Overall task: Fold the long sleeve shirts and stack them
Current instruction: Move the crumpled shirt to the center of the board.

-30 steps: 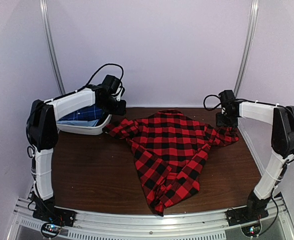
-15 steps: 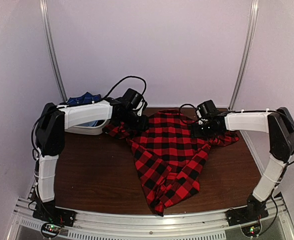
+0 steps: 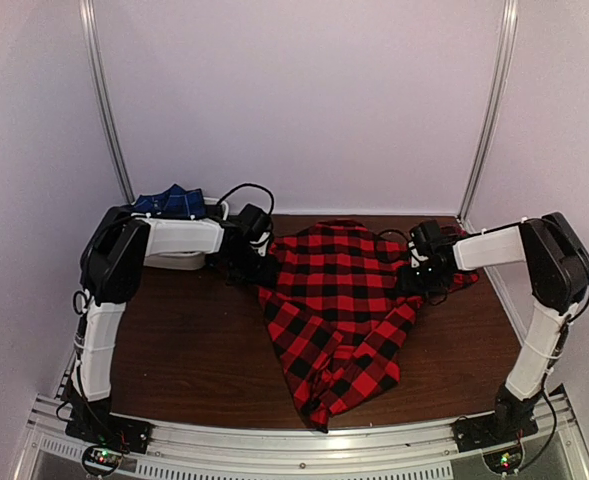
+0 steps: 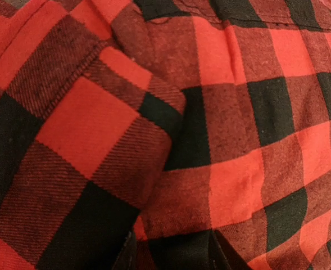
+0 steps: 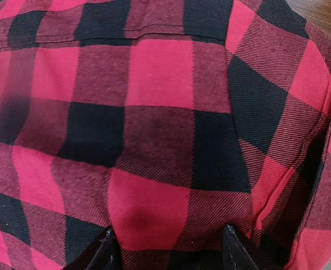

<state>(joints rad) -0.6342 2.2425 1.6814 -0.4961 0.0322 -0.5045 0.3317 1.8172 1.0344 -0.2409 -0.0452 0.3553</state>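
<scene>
Next, I move my right gripper away from the shirt's shoulder and grab the turned-over layer [image 3: 306, 334] before folding, because the shirt's lower end [image 3: 326, 388] is folded over and bunched to a point.
The red-and-black checked shirt [image 3: 339, 300] lies spread and rumpled on the brown table, collar toward the back; no white letters show. My left gripper [image 3: 257, 262] is low on its left shoulder. In the left wrist view the gripper [image 4: 173, 254] stands open, fingertips [image 4: 126, 256] down on the cloth beside a folded layer [image 4: 98, 140]. My right gripper [image 3: 415, 274] is low on the right shoulder. In the right wrist view it [image 5: 169, 248] is open, fingertips [image 5: 106, 247] pressing the shirt [image 5: 154, 140]. The navy shirt [image 3: 171, 201] lies bunched at the back left.
A white bin [image 3: 179, 262] holds the navy shirt at the back left, partly behind my left arm. The right sleeve [image 3: 464, 276] reaches toward the table's right edge. Bare brown table [image 3: 184, 350] lies left and in front of the shirt.
Both grippers have moved from the sleeve ends inward and down onto the shirt's shoulders. The left arm has swung toward the front but still crosses the front of the bin, the navy shirt showing behind it. The left sleeve still lies out to the left, mostly hidden by my left arm.
</scene>
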